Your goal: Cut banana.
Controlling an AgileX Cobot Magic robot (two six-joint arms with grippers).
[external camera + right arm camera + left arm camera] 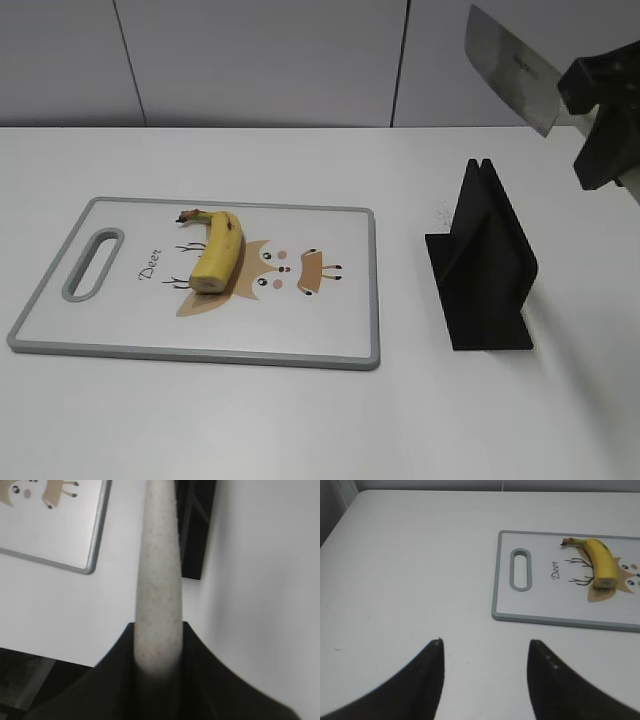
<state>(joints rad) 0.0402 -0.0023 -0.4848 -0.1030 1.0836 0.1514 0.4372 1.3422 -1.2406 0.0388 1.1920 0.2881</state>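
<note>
I expect the short end piece (pixel 210 274) to stay next to the rest when I press the knife through, because the banana's near end (pixel 207 285) is blunt and flat.
A short yellow banana (pixel 217 254) with a dark stem tip lies on the white cutting board (pixel 120 330), over the deer print; it also shows in the left wrist view (pixel 601 562). My right gripper (pixel 598 110) is shut on a knife and holds it high at the far right, above the black knife stand (pixel 485 262). The steel blade (pixel 510 68) points up and left. In the right wrist view the knife's white handle (pixel 158 580) runs up from between my fingers (pixel 158 635). My left gripper (pixel 485 647) is open and empty over bare table, left of the board.
The cutting board has a grey rim and a handle slot (pixel 93 262) at its left end. The black stand sits to the right of the board; it shows in the right wrist view (pixel 196 525) too. A grey wall runs behind the table.
</note>
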